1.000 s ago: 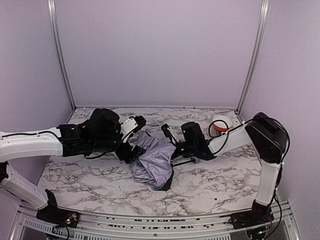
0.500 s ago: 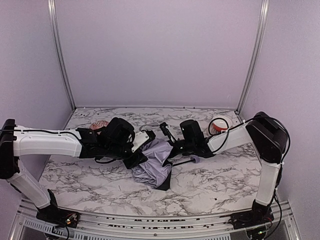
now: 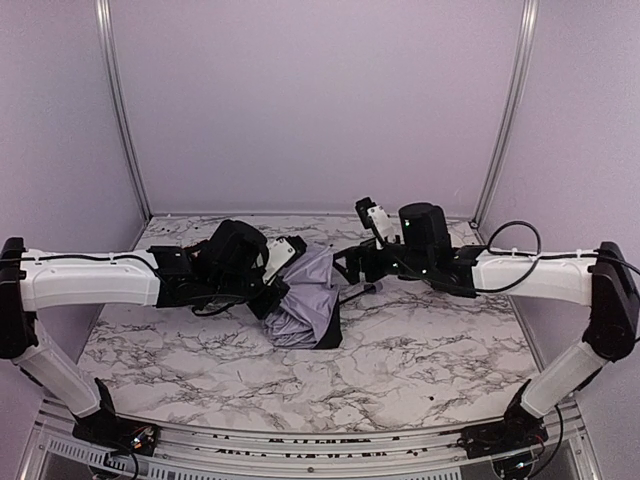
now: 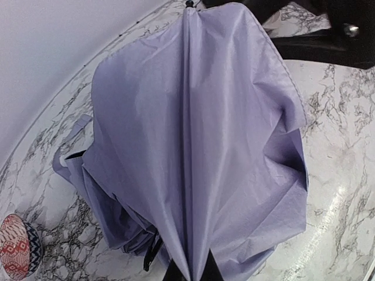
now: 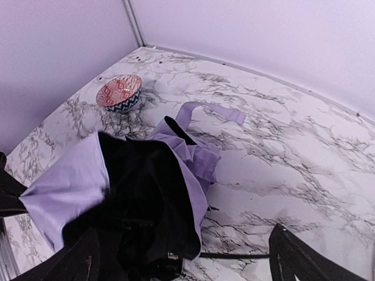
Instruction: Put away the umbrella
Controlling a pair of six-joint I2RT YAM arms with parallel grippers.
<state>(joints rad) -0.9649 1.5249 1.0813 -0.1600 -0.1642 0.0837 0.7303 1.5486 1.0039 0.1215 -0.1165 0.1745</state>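
Note:
Next, I bring my right gripper, now facing the gaping black lining (image 5: 140, 184), in low from the canopy's near side to pinch the canopy's lower corner (image 3: 329, 341), which hangs loose.
The umbrella (image 3: 315, 305) lies half collapsed on the marble table, pale lavender outside and black inside. In the left wrist view its fabric (image 4: 187, 134) fills the frame, and my left gripper (image 4: 187, 274) is shut on a fold of it at the bottom edge. From above, my left gripper (image 3: 278, 298) sits at the umbrella's left side. My right gripper (image 3: 352, 268) hovers just right of the canopy. In the right wrist view my right gripper (image 5: 183, 249) is open, fingers wide apart over the black lining (image 5: 140, 205) and the thin black shaft (image 5: 234, 256). It holds nothing.
A red-and-white patterned bowl (image 5: 120, 92) stands on the table beyond the umbrella, also low left in the left wrist view (image 4: 17, 254). A lavender strap (image 5: 217, 110) trails from the canopy. Lavender walls and metal posts (image 3: 120, 110) enclose the table.
My left gripper has reached the umbrella and shut on its fabric. My right gripper has opened, let go of the umbrella and risen toward the back right.

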